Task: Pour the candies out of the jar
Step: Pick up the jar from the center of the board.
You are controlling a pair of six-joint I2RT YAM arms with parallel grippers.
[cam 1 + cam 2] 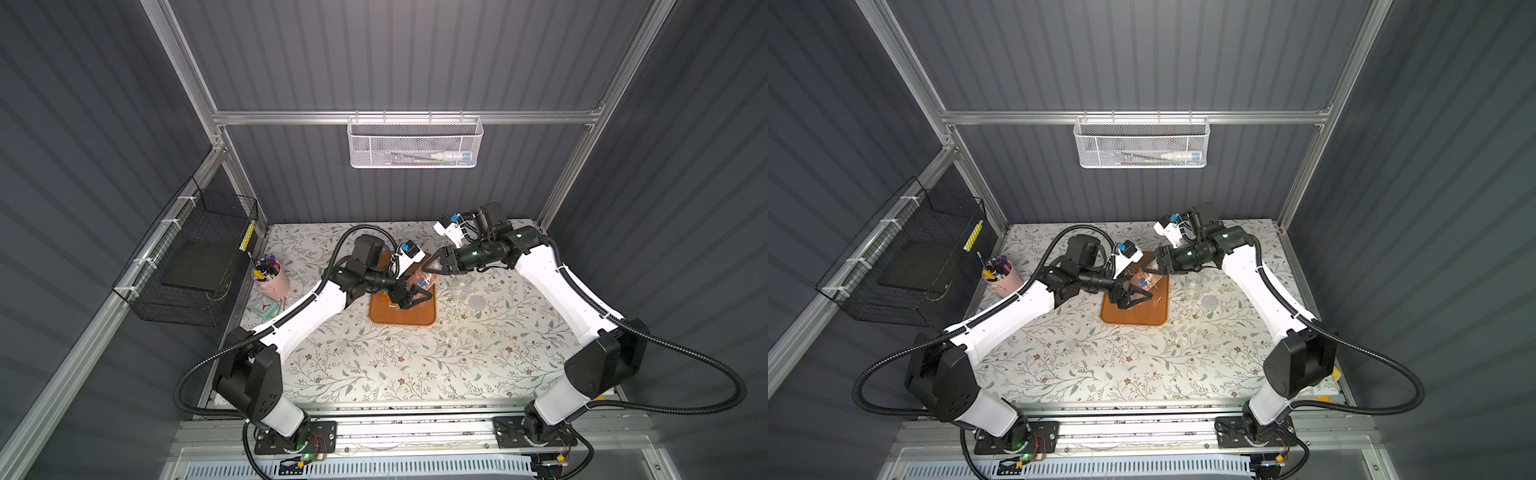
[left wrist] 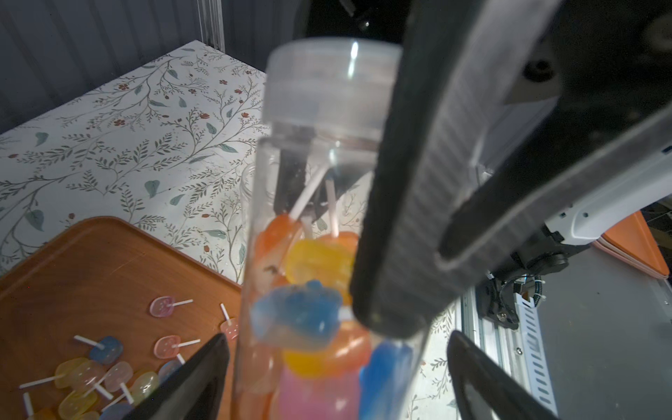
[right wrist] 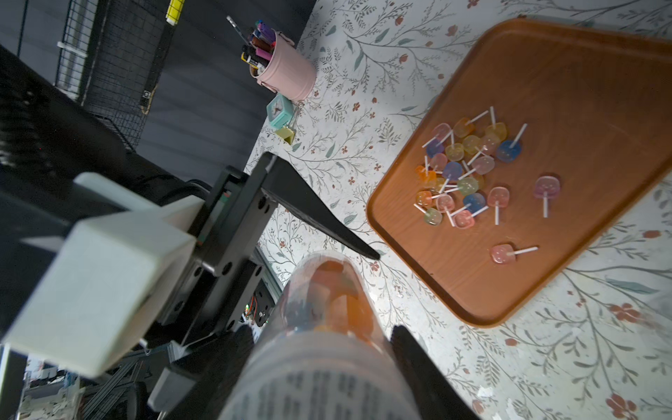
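Note:
My left gripper should hold the jar body while my right gripper takes its cap straight on, because my right gripper is holding the capped jar at a slant.
A clear jar hangs over the brown tray, still holding orange, yellow, blue and pink candies. A clear cap sits on one end. My right gripper is shut on the jar near that capped end. My left gripper is open, its fingers flanking the jar's other end with a gap on one side. More candies lie piled on the tray.
An empty clear jar and a round mesh lid lie right of the tray. A pink cup of pens and a teal clock stand at the left. A black wire basket hangs on the left wall.

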